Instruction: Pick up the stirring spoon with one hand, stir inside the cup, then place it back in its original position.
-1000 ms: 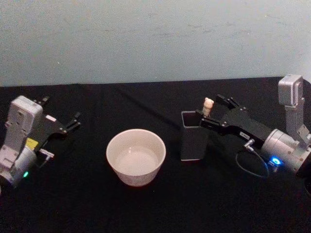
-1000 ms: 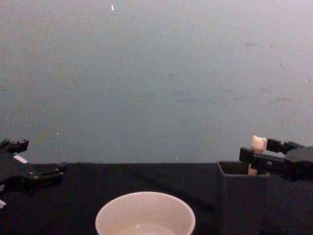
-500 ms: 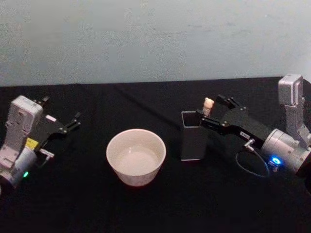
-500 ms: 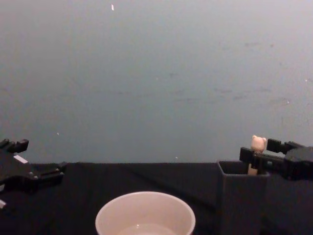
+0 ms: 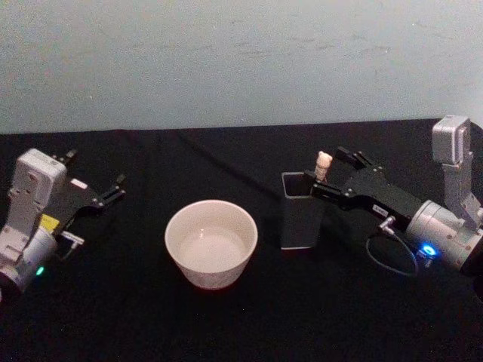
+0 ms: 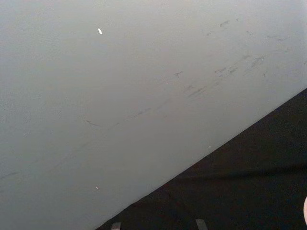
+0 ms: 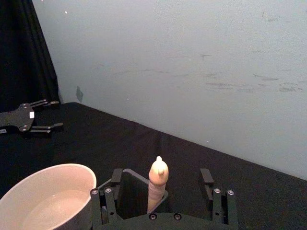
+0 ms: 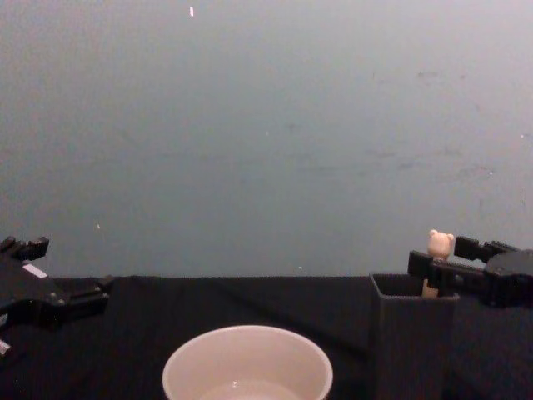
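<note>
I see only the cream handle's top [image 8: 440,244], so the stirring spoon [image 8: 430,288] should slide far up before its hidden bowl clears the holder's rim when I lift it.
The stirring spoon [image 5: 324,161] stands upright in the dark grey square holder [image 5: 299,213], its original position, with only the cream handle and bear head [image 8: 440,242] above the rim. My right gripper [image 5: 326,170] is open around the handle. In the right wrist view the handle [image 7: 157,183] rises between the two spread fingers [image 7: 109,192], touching neither. The cream-white cup [image 5: 211,242] sits left of the holder and seems to hold some clear liquid. My left gripper [image 5: 96,170] rests open at the far left, well away from the cup.
A black cloth [image 5: 241,324] covers the table, and a pale blue-grey wall [image 5: 241,60] rises behind its far edge. A cable loop [image 5: 389,255] hangs beside the right wrist. The left gripper [image 7: 28,122] appears far off in the right wrist view.
</note>
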`<state>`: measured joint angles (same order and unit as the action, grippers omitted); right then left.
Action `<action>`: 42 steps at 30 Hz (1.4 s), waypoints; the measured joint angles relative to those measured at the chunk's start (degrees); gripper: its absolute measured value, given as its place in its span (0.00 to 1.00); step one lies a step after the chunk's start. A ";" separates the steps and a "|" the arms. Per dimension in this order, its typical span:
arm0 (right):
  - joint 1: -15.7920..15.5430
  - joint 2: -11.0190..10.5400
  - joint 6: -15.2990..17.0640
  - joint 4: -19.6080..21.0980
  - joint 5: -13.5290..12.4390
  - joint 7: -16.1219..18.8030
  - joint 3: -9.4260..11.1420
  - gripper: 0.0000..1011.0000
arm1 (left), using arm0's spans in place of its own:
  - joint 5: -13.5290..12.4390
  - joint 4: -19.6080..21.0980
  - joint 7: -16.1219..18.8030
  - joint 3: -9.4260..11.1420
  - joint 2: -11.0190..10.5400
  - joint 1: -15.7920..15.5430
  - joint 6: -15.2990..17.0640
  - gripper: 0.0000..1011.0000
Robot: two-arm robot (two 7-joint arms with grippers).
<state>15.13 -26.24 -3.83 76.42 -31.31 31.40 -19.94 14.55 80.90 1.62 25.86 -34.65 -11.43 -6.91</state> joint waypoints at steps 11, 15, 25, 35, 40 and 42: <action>-0.02 0.00 -0.05 0.01 0.00 0.00 0.00 0.75 | 0.00 0.00 0.00 0.00 0.00 0.00 0.00 0.99; -0.02 0.00 -0.05 0.01 0.00 0.01 0.00 0.64 | 0.00 0.00 0.00 0.00 0.00 0.00 0.00 0.99; -0.02 0.00 -0.05 0.01 0.00 0.01 0.00 0.30 | 0.00 0.00 0.00 0.00 0.00 0.00 0.00 0.99; -0.02 0.00 -0.05 0.01 0.00 0.01 0.00 0.21 | 0.00 0.00 0.00 0.00 0.00 0.00 0.00 0.99; -0.02 0.00 -0.05 0.01 0.00 0.01 0.00 0.21 | 0.00 0.00 0.00 0.00 0.00 0.00 0.00 0.99; -0.02 0.00 -0.05 0.01 0.00 0.01 0.00 0.21 | 0.00 0.00 0.00 0.00 0.00 0.00 0.00 0.99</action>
<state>15.11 -26.24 -3.88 76.43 -31.31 31.40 -19.94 14.55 80.90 1.62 25.86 -34.65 -11.43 -6.91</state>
